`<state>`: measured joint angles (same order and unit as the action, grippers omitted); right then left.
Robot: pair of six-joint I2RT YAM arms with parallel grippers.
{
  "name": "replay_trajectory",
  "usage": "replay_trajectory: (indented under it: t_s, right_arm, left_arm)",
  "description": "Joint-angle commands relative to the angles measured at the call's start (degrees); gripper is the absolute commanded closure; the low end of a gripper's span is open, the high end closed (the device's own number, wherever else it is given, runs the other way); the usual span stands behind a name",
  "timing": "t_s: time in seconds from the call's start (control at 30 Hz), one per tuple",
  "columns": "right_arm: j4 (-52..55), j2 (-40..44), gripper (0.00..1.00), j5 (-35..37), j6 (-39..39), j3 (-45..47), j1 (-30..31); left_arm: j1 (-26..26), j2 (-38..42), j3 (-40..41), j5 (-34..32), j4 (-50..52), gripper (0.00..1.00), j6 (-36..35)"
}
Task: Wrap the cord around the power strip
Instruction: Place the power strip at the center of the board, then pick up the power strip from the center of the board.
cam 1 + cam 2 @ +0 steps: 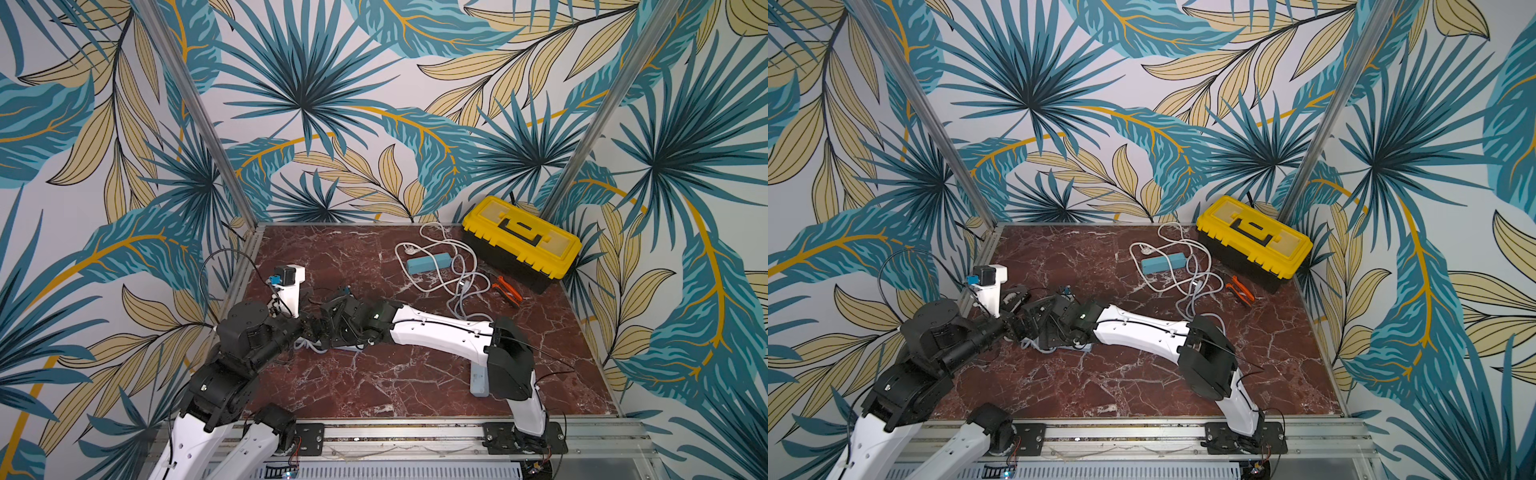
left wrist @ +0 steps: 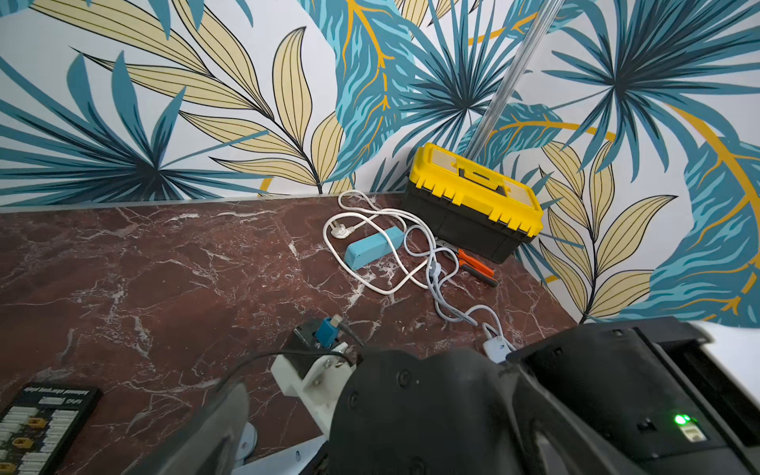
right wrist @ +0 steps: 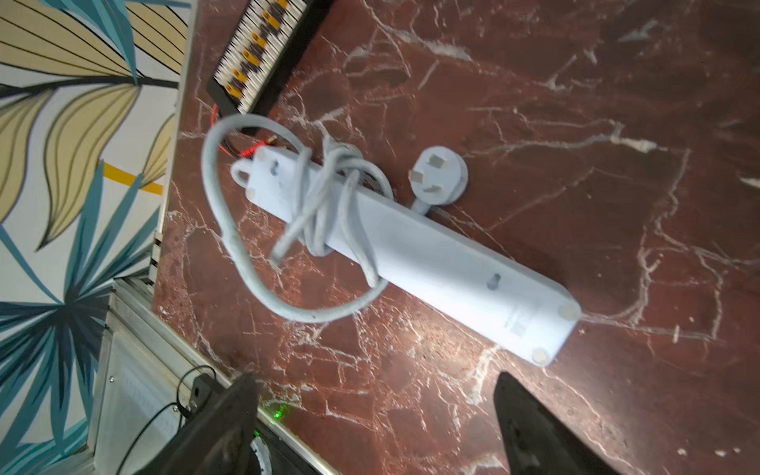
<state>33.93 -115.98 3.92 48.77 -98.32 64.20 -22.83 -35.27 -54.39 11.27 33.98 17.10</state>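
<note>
The tangled grey cord (image 1: 470, 314) runs toward the pale block (image 1: 479, 380) under the robot's arm, so the cord will bend up and come along when the robot lifts the block.
The white power strip (image 3: 432, 255) lies face down on the marble table, with its grey cord (image 3: 320, 205) wound several times round one end. A loose loop (image 3: 246, 267) trails off that end, and the plug (image 3: 438, 177) rests beside the strip. My right gripper (image 3: 374, 395) hovers over the strip, open, with only bare table between its fingers. In both top views the two grippers meet at the table's left, the left gripper (image 1: 309, 328) facing the right gripper (image 1: 330, 318). They hide most of the strip (image 1: 353, 349). The left gripper (image 2: 378, 444) stands open and holds nothing.
At the back right stands a yellow toolbox (image 1: 521, 237). In front of it lie a blue power strip (image 1: 428, 262) with a loose white cord, a tangled grey cord (image 1: 463, 291) and orange pliers (image 1: 507, 291). A pale block (image 1: 478, 380) lies under the right elbow. A black connector board (image 3: 267, 49) is by the left wall.
</note>
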Motion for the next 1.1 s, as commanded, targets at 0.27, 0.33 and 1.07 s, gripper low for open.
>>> replay_trajectory:
  t_s: [0.27, 0.33, 1.07]
  right_arm:
    - [20.94, 23.18, 0.16, 16.78, -0.61, 21.09, -10.47]
    - [28.15, 26.81, 0.15, 22.46, -0.42, 24.54, -12.42]
    - [15.00, 29.02, 0.21, 16.15, -5.04, 47.04, -30.51]
  left_arm:
    - [0.70, -9.44, -1.16, 7.51, -5.87, 0.02, -0.70]
    - [0.72, -12.90, -2.20, 9.81, -5.96, 0.04, 0.50]
    - [-12.85, -26.50, -7.56, -13.41, -2.03, 0.00, 3.32]
